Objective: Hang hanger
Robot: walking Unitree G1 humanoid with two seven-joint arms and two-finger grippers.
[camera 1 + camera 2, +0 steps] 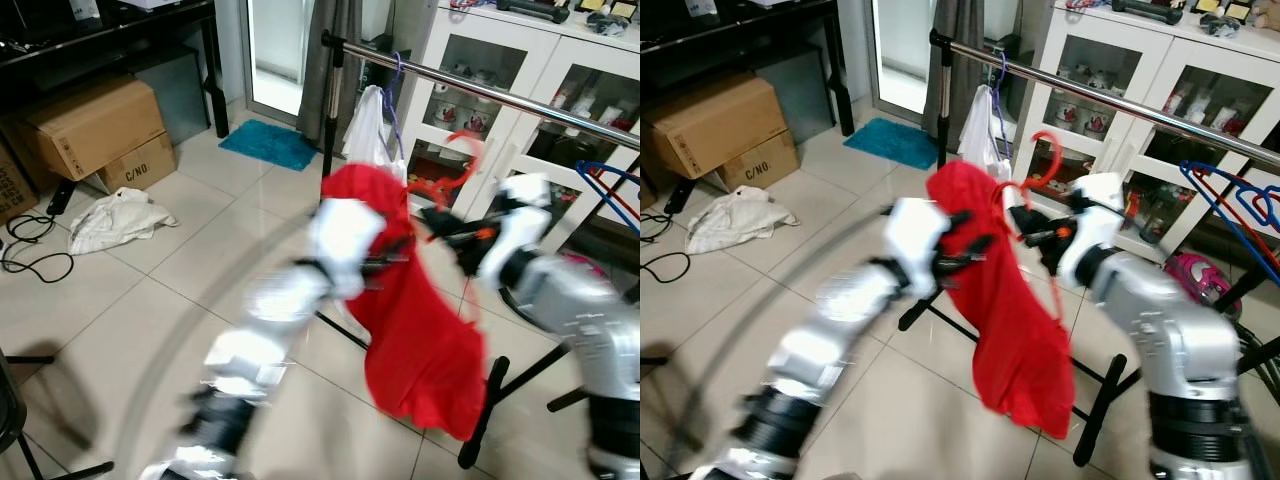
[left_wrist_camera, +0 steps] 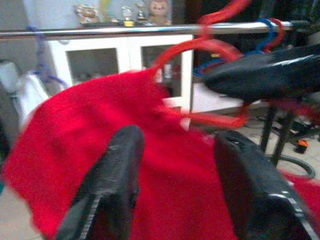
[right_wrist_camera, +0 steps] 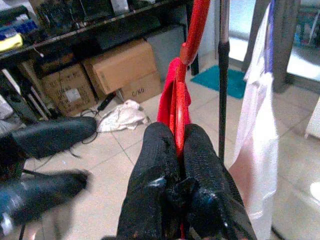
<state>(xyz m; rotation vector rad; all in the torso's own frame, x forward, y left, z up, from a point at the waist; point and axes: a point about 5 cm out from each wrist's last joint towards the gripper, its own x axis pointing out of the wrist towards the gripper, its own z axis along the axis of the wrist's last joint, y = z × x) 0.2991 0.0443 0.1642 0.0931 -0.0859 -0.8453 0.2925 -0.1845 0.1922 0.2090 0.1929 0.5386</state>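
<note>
The red garment (image 1: 422,345) will come off and hang limp when I pull it, because the red hanger's wire (image 1: 433,187) can be seen outside the slumped cloth.
A red hanger (image 1: 462,152) carries a red garment (image 1: 420,330) that hangs down in front of the metal clothes rail (image 1: 500,97). Its hook is just below the rail. My right gripper (image 1: 440,222) is shut on the hanger's red wire, which runs up between its fingers (image 3: 160,150) in the right wrist view. My left gripper (image 1: 385,262), blurred by motion, is at the garment's left side. It is open, fingers (image 2: 117,165) spread in front of the red cloth (image 2: 165,115).
On the rail hang a white garment (image 1: 370,125) on a purple hanger and blue hangers (image 1: 610,190). A white glass-door cabinet (image 1: 520,70) stands behind. The rack's black foot (image 1: 480,410) crosses the tiles. Cardboard boxes (image 1: 95,120), a white cloth (image 1: 115,220) and cables (image 1: 30,250) lie left.
</note>
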